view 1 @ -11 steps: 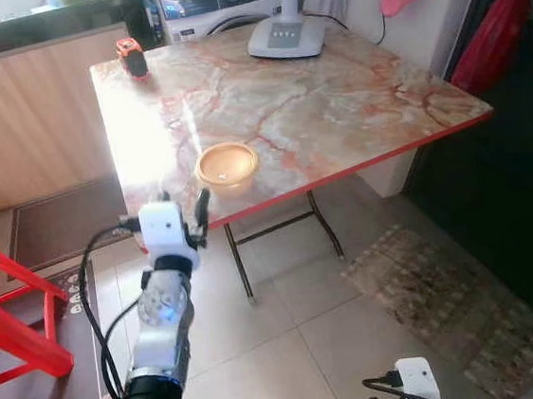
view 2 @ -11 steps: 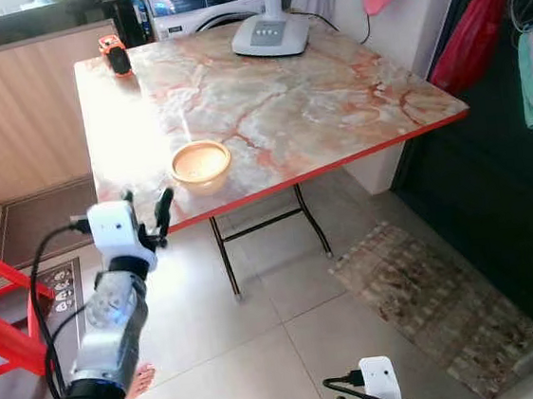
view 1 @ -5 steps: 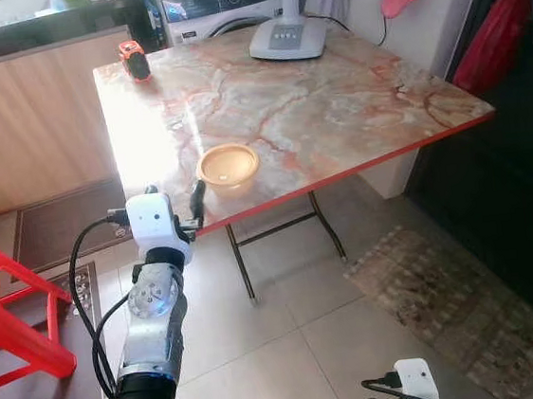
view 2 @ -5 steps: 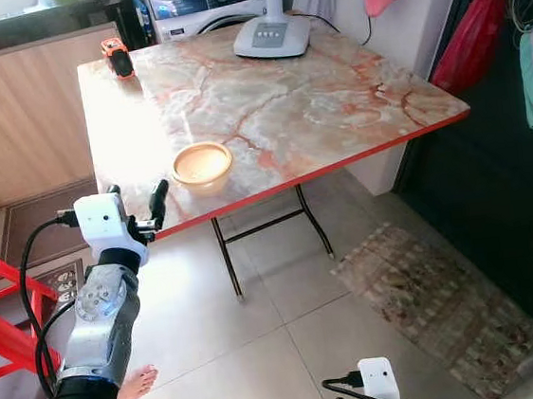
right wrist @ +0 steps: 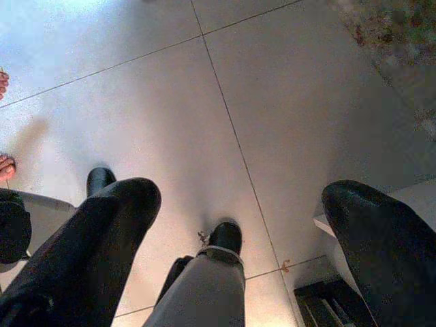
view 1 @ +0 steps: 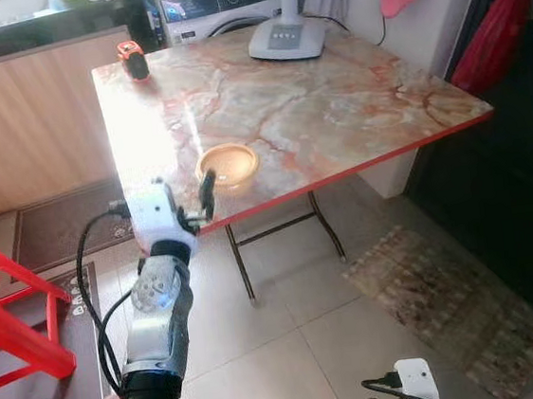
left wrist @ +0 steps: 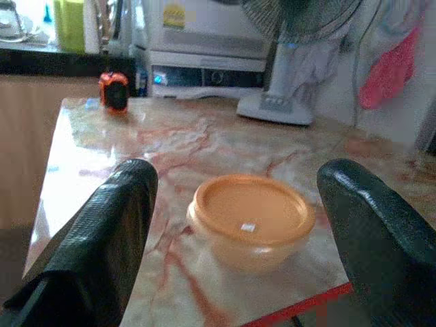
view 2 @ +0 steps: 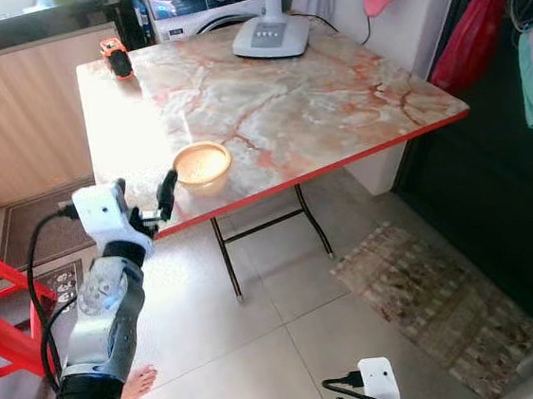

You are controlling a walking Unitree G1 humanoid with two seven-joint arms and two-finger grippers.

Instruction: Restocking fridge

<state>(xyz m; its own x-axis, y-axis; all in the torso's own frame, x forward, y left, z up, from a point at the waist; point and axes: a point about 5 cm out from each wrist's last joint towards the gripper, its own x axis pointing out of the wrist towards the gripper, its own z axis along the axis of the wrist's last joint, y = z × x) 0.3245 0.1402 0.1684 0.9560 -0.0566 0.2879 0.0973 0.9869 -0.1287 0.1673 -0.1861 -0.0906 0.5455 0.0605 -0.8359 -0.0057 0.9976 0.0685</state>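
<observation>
My gripper will carry the orange lidded container (view 1: pixel 228 165) by its edge, and the lid should stay on because the lid's rim (left wrist: pixel 253 239) closes evenly around the container.
An orange lidded container (view 1: pixel 227 164) sits on the marble table (view 1: pixel 333 107), close to its red front edge. My left gripper (view 1: pixel 186 191) is raised at that edge, just short of the container and to its left. It is open, and in the left wrist view the container (left wrist: pixel 248 218) lies ahead between the two black fingers (left wrist: pixel 102 252), untouched. My right gripper (right wrist: pixel 238 197) hangs low over the tiled floor, open and empty.
A fan base (view 1: pixel 286 35) and an orange tape measure (view 1: pixel 132 58) stand at the table's far side. A red stool (view 1: pixel 11 312) is to the left and a rug (view 1: pixel 448 295) to the right. A person's toes (right wrist: pixel 4 167) show on the floor.
My left gripper has swung right and slightly up toward the container, now closer to the table edge. The container has not moved.
</observation>
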